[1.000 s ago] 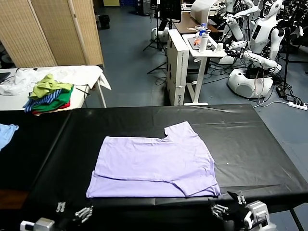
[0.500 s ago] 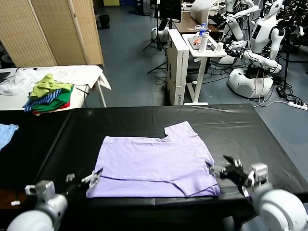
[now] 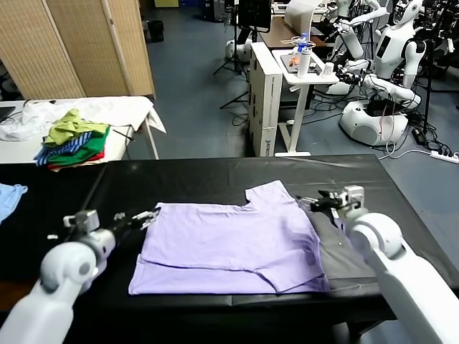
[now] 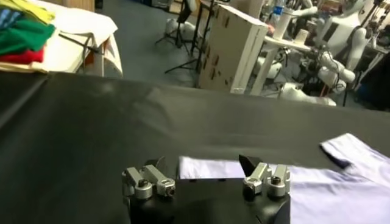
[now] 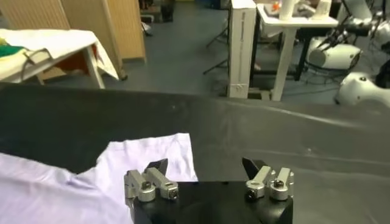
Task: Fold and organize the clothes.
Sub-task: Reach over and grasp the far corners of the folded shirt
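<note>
The T-shirt is thin and spread out. Its far edge will bunch up toward the near folded layer when I pull, and that layer will stay where it is.
The pale lavender T-shirt lies flat on the black table, with one sleeve pointing to the far side and a folded layer along its near edge. My left gripper is open and hovers at the shirt's far left corner. In the left wrist view that corner lies between the gripper's spread fingers. My right gripper is open just right of the sleeve. In the right wrist view one of its fingers is over the sleeve's edge, and the gripper holds nothing.
A pile of green, striped and red garments sits on a white table at the far left. A light blue cloth lies at the left edge. Behind the black table stand a folding screen, a white cart and other robots.
Both arms have swung from the table's near edge to the shirt's far side: the left to the far left corner, the right to beside the sleeve. The shirt has not moved.
</note>
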